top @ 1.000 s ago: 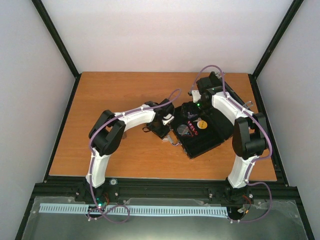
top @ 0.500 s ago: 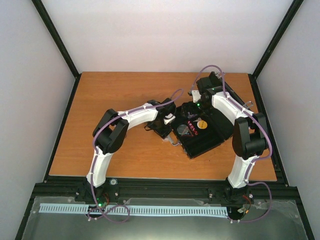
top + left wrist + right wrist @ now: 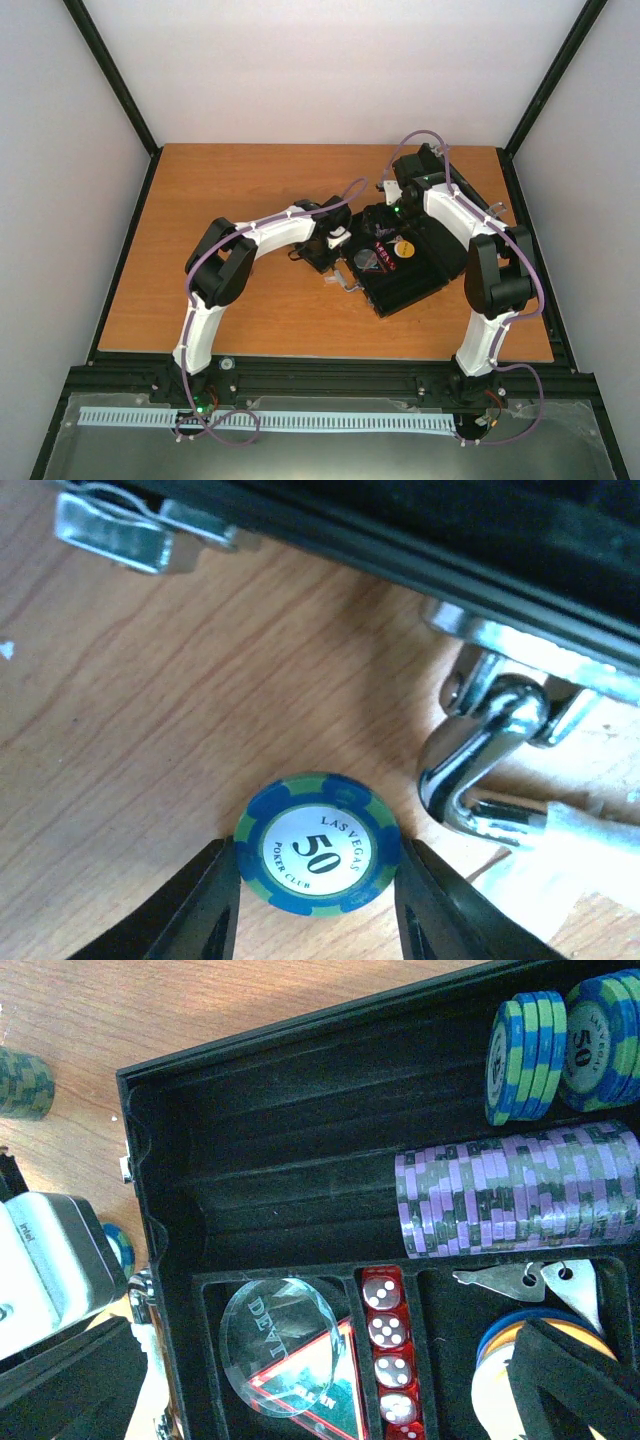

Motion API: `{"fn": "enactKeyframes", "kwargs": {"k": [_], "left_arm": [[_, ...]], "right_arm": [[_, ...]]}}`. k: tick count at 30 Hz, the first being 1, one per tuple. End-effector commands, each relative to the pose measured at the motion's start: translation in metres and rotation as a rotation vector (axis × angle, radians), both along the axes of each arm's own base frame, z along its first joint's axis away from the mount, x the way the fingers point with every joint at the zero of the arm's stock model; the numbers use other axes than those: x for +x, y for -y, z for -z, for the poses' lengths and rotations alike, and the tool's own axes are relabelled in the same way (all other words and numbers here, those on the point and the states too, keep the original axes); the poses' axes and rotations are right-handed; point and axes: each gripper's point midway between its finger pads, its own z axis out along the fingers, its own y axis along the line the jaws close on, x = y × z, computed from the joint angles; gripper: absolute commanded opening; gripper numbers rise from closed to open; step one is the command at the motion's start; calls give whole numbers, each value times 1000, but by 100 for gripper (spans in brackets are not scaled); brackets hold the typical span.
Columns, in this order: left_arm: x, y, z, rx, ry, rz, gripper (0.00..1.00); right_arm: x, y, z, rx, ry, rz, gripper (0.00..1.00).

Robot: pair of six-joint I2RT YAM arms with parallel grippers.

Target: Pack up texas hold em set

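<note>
The blue-green chip [image 3: 317, 846] is beside the case's handle [image 3: 490, 765], so next my left gripper moves it farther out and lets it go before my right gripper reaches for it.
The black case [image 3: 405, 275] of the texas hold em set lies open right of the table's middle. Its tray [image 3: 260, 1170] holds a row of purple chips [image 3: 520, 1195], blue-green chips [image 3: 525, 1055], red dice [image 3: 385, 1350] and a clear round disc [image 3: 280, 1355]. My right gripper [image 3: 320, 1400] hovers open over the tray with nothing between its fingers. On the table just outside the case's handle [image 3: 485, 765] lies a blue-green 50 chip [image 3: 318, 845]. My left gripper [image 3: 315, 858] is shut on it, with both fingers against its rim.
A short stack of dark green chips [image 3: 25, 1082] stands on the wood beyond the case's corner. A silver latch [image 3: 115, 535] sticks out from the case edge. Small keys [image 3: 530, 1280] and a yellow-and-blue disc [image 3: 505, 1355] lie in the tray.
The left arm has shifted right toward the case, and its jaws have closed in onto the blue-green chip. The right arm has not moved.
</note>
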Motion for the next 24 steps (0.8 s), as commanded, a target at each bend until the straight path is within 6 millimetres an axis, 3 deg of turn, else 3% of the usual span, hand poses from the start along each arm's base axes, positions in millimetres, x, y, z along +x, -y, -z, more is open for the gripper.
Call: {"fn": "enactKeyframes", "kwargs": {"k": [1, 7, 18, 24], "left_arm": [[1, -7, 6, 27, -4, 2, 39], [5, -13, 0, 46, 29, -11, 38], [17, -10, -53, -10, 124, -35, 39], [14, -8, -68, -52, 133, -52, 42]], "right_arm": [[2, 2, -6, 10, 21, -1, 100], [3, 2, -7, 10, 24, 0, 100], [3, 3, -9, 5, 32, 8, 100], [3, 0, -13, 26, 35, 8, 100]]}}
